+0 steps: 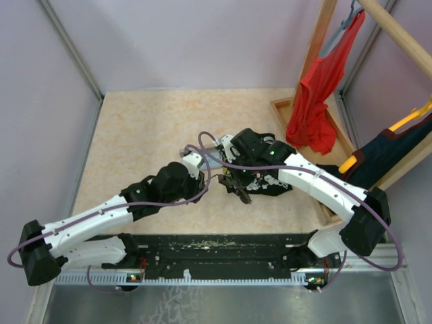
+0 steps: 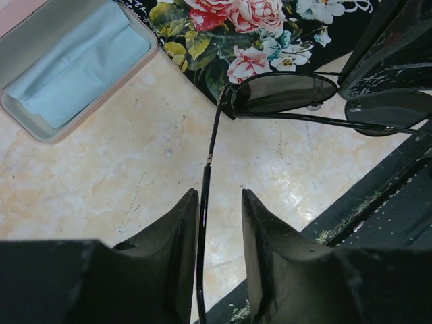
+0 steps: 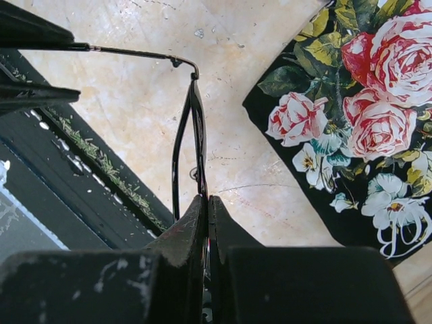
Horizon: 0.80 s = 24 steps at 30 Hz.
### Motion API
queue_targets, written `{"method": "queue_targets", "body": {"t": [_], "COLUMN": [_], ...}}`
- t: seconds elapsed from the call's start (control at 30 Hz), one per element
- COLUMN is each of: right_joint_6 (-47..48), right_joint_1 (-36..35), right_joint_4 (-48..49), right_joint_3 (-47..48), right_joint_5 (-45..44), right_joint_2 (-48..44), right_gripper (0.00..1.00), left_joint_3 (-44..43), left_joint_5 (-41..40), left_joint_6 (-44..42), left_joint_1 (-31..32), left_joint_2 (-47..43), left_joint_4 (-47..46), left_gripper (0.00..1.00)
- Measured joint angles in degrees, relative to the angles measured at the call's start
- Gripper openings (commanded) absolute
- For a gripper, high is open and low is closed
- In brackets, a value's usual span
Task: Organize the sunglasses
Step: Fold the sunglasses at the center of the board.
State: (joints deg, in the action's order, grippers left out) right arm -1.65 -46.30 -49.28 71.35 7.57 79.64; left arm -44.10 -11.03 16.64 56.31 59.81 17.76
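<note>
The slim arm (image 2: 212, 145) sticks out from the lenses between the left gripper's fingers, so the left gripper should slide off, close and push the arm toward the lenses (image 2: 287, 92).
The sunglasses (image 2: 283, 92) (image 1: 241, 196), thin black wire frames with dark lenses, hang just above the marbled table between both arms. My right gripper (image 3: 207, 199) is shut on the frame's front, which shows edge-on (image 3: 200, 142). One slim arm of the sunglasses runs back between the jaws of my left gripper (image 2: 219, 196). That gripper is open, and the slim arm lies against its left finger (image 2: 182, 223) with a gap to the other. The pink case (image 2: 27, 115) lies open at the upper left of the left wrist view, with the light-blue cloth (image 2: 74, 61) inside.
A black cloth with a rose print (image 3: 351, 115) lies on the table beside the sunglasses. A black rail (image 1: 223, 246) runs along the table's near edge. A wooden rack holds a red garment (image 1: 314, 101) and dark clothes (image 1: 385, 152) at the right.
</note>
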Motion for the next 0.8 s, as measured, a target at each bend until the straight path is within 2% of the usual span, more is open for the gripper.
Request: {"method": "queue_targets", "body": {"t": [0.23,0.37,0.47,0.6,0.8], "right_joint_6": [-1.0,-1.5,-1.6,-1.6,-1.3], "right_joint_1": [0.0,0.0,0.0,0.0,0.0], "right_joint_4": [1.6,2.9,3.7,5.6,7.8], "right_joint_3": [-0.7,-2.9,-4.2,-7.2,-9.8], "right_joint_5": [-1.2,-3.3,-5.4,-7.3,-6.8], "right_joint_2": [-0.5,-2.5,-3.9,-7.0,-12.0], "right_gripper": [0.0,0.0,0.0,0.0,0.0], "left_joint_3": [0.0,0.0,0.0,0.0,0.0], "left_joint_5": [-0.7,-1.7,-3.9,-8.5,-10.8], "left_joint_6": [3.2,5.2,6.5,7.4,8.0], "left_joint_1": [0.2,0.2,0.2,0.1,-0.6], "left_joint_2": [-4.6,-9.5,-13.3,-15.4,-10.3], "left_joint_4": [-0.2,-0.1,0.5,2.3,5.0], "left_gripper": [0.58,0.61,0.59,0.48,0.41]}}
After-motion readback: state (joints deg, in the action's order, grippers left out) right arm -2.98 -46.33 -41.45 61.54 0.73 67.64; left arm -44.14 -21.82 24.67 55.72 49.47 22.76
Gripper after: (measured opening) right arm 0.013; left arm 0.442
